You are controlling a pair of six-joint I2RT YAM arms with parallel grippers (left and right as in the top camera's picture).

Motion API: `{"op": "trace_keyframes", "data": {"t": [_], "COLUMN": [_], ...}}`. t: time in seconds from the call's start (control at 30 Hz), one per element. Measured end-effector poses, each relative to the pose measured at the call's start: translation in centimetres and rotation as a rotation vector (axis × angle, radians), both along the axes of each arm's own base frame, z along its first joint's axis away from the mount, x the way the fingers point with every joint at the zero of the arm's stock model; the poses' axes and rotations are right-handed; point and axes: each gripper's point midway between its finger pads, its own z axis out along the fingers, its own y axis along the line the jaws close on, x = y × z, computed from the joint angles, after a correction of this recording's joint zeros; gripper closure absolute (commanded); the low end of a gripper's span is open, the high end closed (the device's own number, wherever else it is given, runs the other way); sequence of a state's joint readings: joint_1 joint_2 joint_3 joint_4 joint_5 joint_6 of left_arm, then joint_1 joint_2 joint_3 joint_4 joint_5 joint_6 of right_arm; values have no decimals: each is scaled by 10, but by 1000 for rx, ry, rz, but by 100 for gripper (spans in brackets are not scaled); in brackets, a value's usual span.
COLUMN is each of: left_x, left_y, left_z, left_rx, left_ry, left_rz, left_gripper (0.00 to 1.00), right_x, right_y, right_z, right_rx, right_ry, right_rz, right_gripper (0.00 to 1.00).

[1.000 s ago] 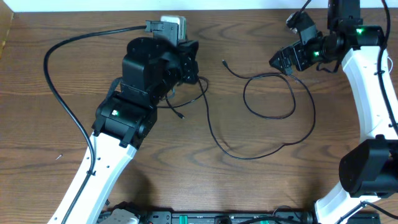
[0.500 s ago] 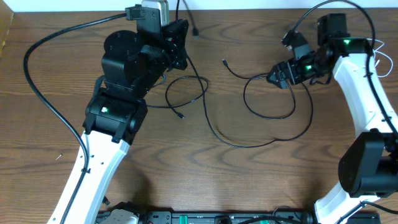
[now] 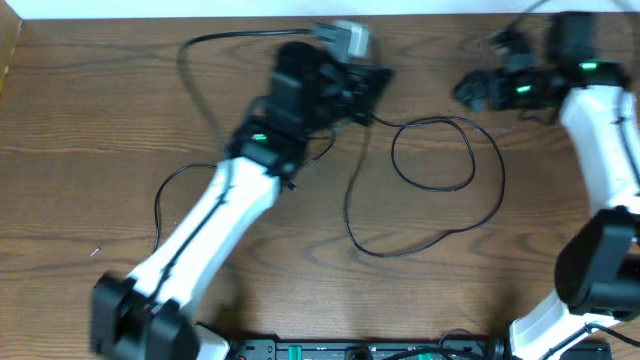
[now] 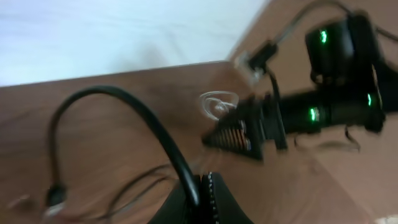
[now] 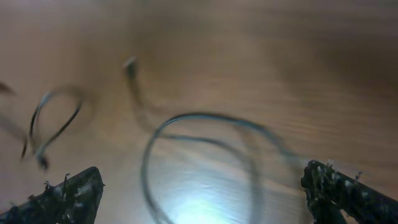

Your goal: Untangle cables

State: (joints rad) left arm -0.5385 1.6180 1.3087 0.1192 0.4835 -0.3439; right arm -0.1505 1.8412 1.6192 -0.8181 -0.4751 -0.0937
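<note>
My right gripper is hovering open past the black cable's loop (image 3: 440, 120). It should move back over the loop's outer bend (image 3: 503, 180), take hold there and carry the black cable toward the white cable.
The black cable (image 3: 447, 186) lies on the table in a loop with a long tail that curves toward the front. My left gripper (image 3: 368, 88) is at the loop's left end. In the left wrist view its fingers (image 4: 204, 184) are shut on the black cable (image 4: 118, 99), which arches up and left to a small plug (image 4: 56, 196). My right gripper (image 3: 472, 92) hovers just right of the loop. Its fingers (image 5: 205, 183) are wide open and empty above the blurred loop (image 5: 205, 134). A small pale loop (image 4: 217, 103), perhaps the white cable, lies by the right gripper's tip.
The left arm (image 3: 215, 215) stretches diagonally across the table's middle, with its own thick wire (image 3: 160, 200) trailing on the left. The right arm (image 3: 600, 130) stands along the right edge. A white wall borders the table's far edge (image 3: 150, 10).
My left arm has swung far to the right, carrying the cable end toward the loop. My right gripper has moved up and slightly right, away from the cable.
</note>
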Motion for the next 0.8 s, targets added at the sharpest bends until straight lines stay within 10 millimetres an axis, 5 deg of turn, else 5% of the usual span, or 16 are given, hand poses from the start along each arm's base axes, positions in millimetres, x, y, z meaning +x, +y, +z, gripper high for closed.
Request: {"op": "trace_keyframes", "data": {"t": [0.17, 0.3, 0.43, 0.57, 0.8], "left_x": [-18, -42, -69, -74, -52], "left_y": [-74, -124, -158, -160, -123], "left_z": [-13, -43, -103, -143, -164], "left_rx": [-72, -82, 3, 89, 196], "left_ry": [-90, -99, 2, 69, 149], "left_rz": [-142, -225, -262, -251, -170], "left_gripper": [91, 51, 18, 8, 7], "right_x": [4, -3, -7, -7, -13], "right_y": [-77, -106, -113, -109, -102], "right_z": [21, 24, 25, 25, 21], "right_rx": [33, 82, 106, 119, 130], "right_ry": [-40, -39, -35, -32, 6], "right_rz": [-188, -254, -269, -259, -252], "right_gripper": [1, 1, 1, 1, 1]}}
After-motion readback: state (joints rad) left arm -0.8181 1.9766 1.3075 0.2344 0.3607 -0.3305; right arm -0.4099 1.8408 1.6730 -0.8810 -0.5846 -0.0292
